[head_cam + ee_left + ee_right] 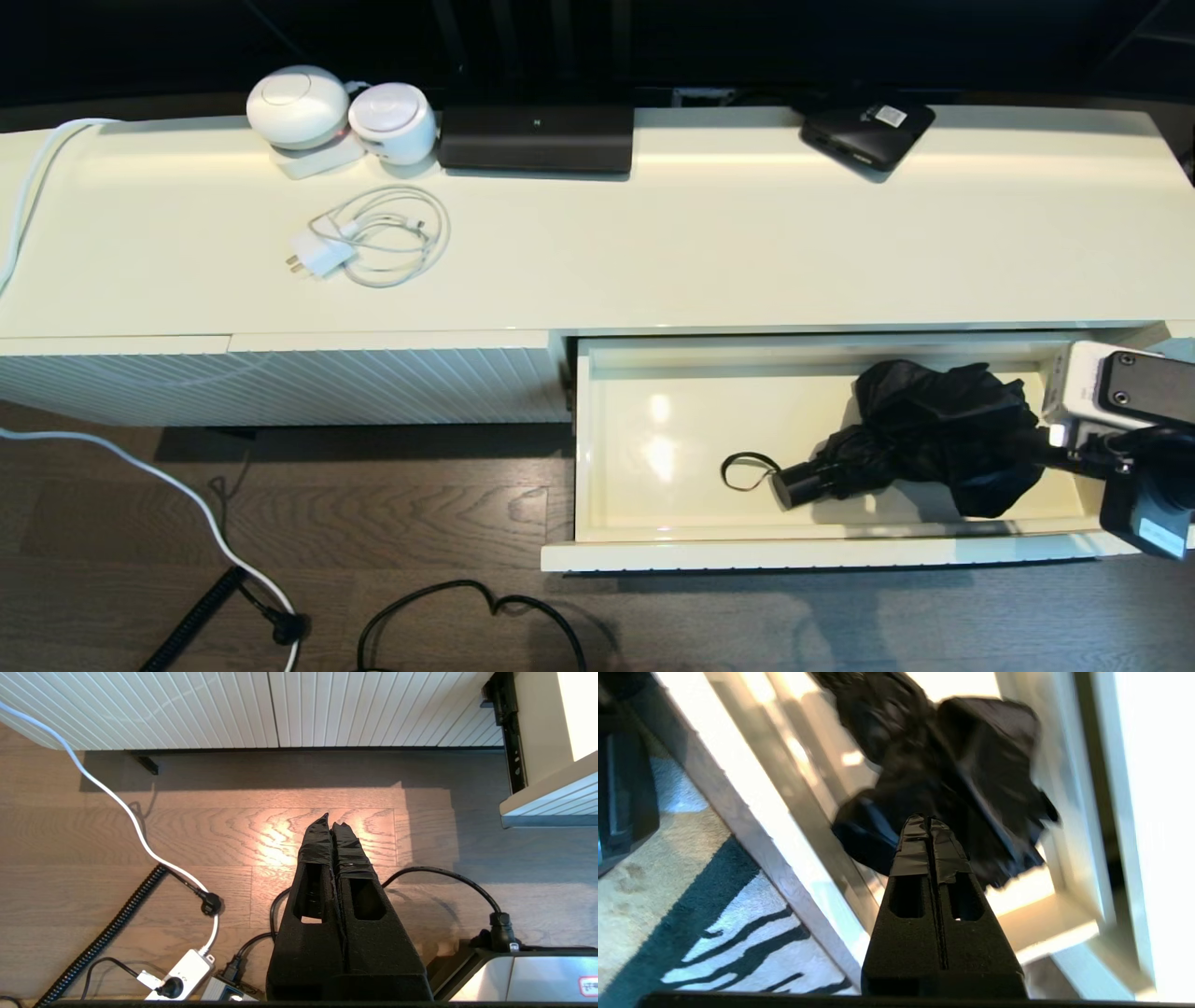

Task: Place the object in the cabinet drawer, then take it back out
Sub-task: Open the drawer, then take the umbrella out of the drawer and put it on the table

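The umbrella fabric's edge (1026,450) is at my closed right gripper, so I should back away, turn, open wide and close across the bunched fabric (959,435) before I lift the umbrella.
The cabinet drawer (803,555) stands pulled out at the right, its glossy cream inside showing. The black folding umbrella (934,434) lies in it. Its bunched fabric is toward the right end, and its short handle (801,485) and thin wrist loop (747,471) point left. My right gripper (1044,446) reaches in from the right and sits at the edge of the fabric. In the right wrist view this gripper (929,820) is shut, with nothing visible between its fingertips and the umbrella (952,756) just beyond them. My left gripper (331,820) hangs shut over the wooden floor, left of the drawer's corner (551,802).
On the cabinet top lie a white charger with coiled cable (373,238), two round white devices (299,105), a wide black device (537,138) and a flat black box (866,131). A ribbed panel (280,387) closes the left half. Cables (467,607) and a power strip (182,975) lie on the floor.
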Robot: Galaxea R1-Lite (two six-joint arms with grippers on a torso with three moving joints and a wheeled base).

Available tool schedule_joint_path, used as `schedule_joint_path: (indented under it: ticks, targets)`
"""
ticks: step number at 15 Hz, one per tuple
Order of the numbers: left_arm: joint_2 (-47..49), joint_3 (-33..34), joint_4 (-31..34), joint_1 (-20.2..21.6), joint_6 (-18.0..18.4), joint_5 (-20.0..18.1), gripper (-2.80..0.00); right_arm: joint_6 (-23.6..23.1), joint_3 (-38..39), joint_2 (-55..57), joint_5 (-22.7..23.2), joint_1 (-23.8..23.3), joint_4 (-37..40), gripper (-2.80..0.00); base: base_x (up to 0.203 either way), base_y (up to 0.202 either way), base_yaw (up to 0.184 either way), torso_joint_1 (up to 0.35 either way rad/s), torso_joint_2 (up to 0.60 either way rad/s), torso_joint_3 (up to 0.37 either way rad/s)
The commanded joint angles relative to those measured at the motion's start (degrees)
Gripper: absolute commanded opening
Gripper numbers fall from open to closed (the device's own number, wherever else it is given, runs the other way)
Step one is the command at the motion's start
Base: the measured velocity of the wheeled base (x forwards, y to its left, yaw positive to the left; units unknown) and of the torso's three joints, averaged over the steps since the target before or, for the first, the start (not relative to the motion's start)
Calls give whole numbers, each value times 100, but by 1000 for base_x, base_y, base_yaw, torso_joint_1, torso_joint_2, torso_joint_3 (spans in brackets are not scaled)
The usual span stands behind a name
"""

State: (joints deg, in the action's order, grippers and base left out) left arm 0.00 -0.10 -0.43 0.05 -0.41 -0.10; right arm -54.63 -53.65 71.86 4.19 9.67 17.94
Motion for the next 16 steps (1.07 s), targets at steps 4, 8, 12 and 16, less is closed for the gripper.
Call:
schedule_joint_path:
  ticks: [4, 8, 12, 16]
  targets:
    - [0, 1, -1, -5, -2, 1, -280, 1400, -629, -294, -644, 9, 896, -280, 0, 0, 0, 0, 0, 0]
    - [0, 1, -1, 3, -2, 1, -280, 3501, -1366, -95, -664, 40, 2216, -280, 0, 0, 0, 0, 0, 0]
    - [0, 1, -1, 4, -2, 1, -280, 6314, -1503, 180, -704, 478, 2474, -280, 0, 0, 0, 0, 0, 0]
    - [0, 1, -1, 4, -2, 1, -280, 8829, -1807, 637, -980, 999, 2749, -280, 0, 0, 0, 0, 0, 0]
